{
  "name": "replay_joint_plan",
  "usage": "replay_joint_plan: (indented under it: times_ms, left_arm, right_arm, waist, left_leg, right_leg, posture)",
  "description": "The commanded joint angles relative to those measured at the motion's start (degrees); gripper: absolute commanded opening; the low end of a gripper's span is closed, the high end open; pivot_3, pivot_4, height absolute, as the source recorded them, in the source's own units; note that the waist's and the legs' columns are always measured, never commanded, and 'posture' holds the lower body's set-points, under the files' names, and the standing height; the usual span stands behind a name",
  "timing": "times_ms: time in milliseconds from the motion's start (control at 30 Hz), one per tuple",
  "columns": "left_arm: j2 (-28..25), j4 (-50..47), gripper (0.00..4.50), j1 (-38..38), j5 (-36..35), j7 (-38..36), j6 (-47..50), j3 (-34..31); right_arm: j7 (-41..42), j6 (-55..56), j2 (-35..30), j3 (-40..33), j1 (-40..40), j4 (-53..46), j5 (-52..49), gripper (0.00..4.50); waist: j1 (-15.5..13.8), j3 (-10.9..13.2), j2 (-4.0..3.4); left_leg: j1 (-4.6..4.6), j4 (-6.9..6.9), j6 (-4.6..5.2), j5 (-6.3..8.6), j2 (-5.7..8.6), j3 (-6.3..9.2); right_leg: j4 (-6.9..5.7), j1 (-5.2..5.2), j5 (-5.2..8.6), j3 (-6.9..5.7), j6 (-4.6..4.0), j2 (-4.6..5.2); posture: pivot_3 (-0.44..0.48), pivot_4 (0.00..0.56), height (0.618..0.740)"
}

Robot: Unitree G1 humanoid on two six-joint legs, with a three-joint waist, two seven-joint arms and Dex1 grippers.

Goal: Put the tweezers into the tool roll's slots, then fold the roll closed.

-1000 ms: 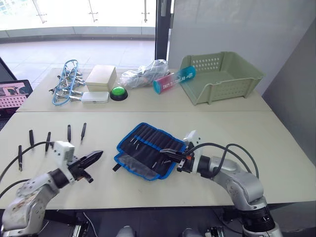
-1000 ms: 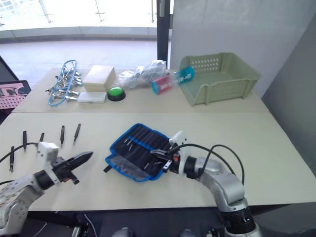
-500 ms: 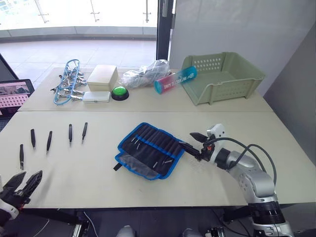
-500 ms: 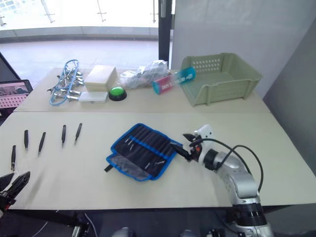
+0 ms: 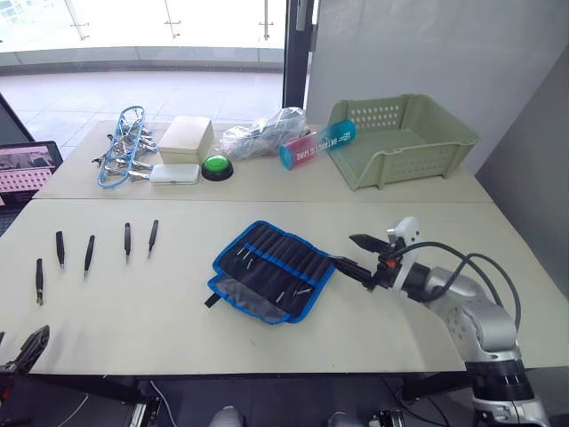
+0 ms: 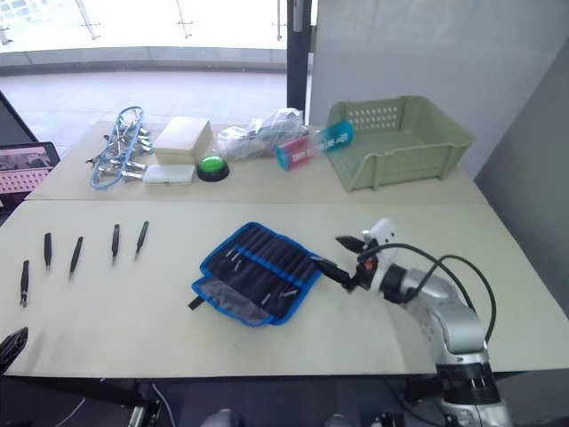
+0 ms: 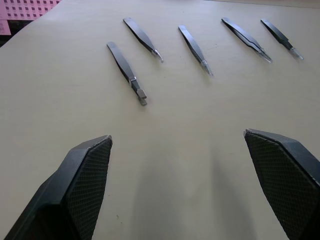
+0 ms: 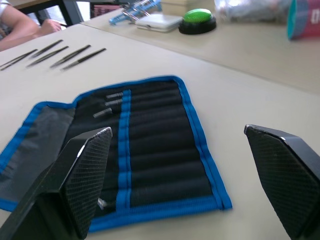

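Small metal tips point(image 5: 245, 256) stick out below the tool roll's blue band, so when I push the black tweezers point(image 5: 39, 282), they will slip in handle-first, their tip still showing.
Several slim black tweezers point(image 5: 89, 253) lie in a row on the left of the table, apart from each other. The black tool roll point(image 5: 271, 271) with blue edging lies open mid-table, its slots point(image 5: 286, 256) facing up with a few small metal tips showing. My right gripper point(image 5: 356, 255) hovers open just right of the roll's edge, holding nothing; its wrist view looks across the roll point(image 8: 150, 135). My left gripper point(image 7: 177, 136) is open and empty low at the table's near-left edge, with the tweezers point(image 7: 127, 72) fanned out beyond its fingers.
Along the back of the table stand a green basket point(image 5: 404, 138), a pink-and-teal tube point(image 5: 316, 144), a crumpled plastic bag point(image 5: 262, 132), a green button point(image 5: 214, 166), a white box point(image 5: 184, 138) and silver tools in a blue ring point(image 5: 120, 156). A person's arm point(image 8: 20, 27) rests far left.
Both grippers went from shut to open. My left arm drew back to the near-left table edge. My right gripper backed off the roll to the right.
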State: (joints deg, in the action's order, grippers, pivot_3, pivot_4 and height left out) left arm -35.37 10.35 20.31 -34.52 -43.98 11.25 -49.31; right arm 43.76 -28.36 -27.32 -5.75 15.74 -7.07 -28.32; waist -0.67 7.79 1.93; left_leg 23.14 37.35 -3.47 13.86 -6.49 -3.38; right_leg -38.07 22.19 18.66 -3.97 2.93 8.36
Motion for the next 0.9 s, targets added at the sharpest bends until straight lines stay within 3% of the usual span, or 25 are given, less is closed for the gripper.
replay_joint_plan:
  times_ms: [33,300,567,700,900]
  left_arm:
    - [-1.9,1.1,4.47,-1.1,0.6,-1.2,-1.6,0.4]
    - [0.8,-1.0,4.47,-0.7,-0.2,2.4,-1.2,-0.6]
    - [9.8,-14.5,4.47,-1.9,-2.3,21.5,5.1,-1.4]
    - [9.5,-17.3,4.47,-3.7,-0.1,25.8,7.5,1.8]
    - [6.7,-13.9,4.47,-8.0,2.6,29.4,11.4,4.5]
  right_arm:
    - [0.0,2.6,0.0,-2.7,-1.8,-1.0,-0.8,4.5]
    - [2.7,3.6,-0.2,2.4,2.9,-2.7,0.3,4.5]
    - [17.4,0.7,-4.2,13.9,16.4,-5.4,-0.4,4.5]
    - [22.2,-1.0,-5.3,16.8,19.5,-7.2,-1.5,4.5]
    - [22.4,-3.3,-4.5,17.4,19.9,-9.6,-2.1,4.5]
  waist:
    - [0.2,0.0,0.0]
    - [1.8,0.0,-0.03]
    - [1.2,0.0,0.18]
    - [0.7,0.0,0.22]
    - [0.8,0.0,0.24]
  left_leg:
    - [-0.01,-0.01,-0.01,0.0,0.0,0.0]
    - [-0.15,-0.15,-0.08,-0.06,0.0,-0.02]
    - [-0.15,-0.13,-0.07,-0.05,-0.01,0.02]
    - [-0.12,-0.09,-0.07,-0.05,0.0,0.01]
    - [-0.14,-0.1,-0.26,-0.16,0.0,0.01]
  right_leg:
    - [-0.01,0.0,0.0,0.0,0.0,0.0]
    - [-0.05,-0.01,0.0,0.03,0.0,0.0]
    - [-0.05,-0.07,0.0,0.03,0.0,0.0]
    - [0.0,-0.08,-0.01,0.03,0.0,0.01]
    - [-0.03,-0.06,-0.01,0.03,0.0,0.01]
  posture:
    - [0.0,0.15,0.716]
    - [0.0,0.15,0.716]
    - [0.0,0.15,0.716]
    - [0.0,0.15,0.716]
    - [0.0,0.15,0.716]
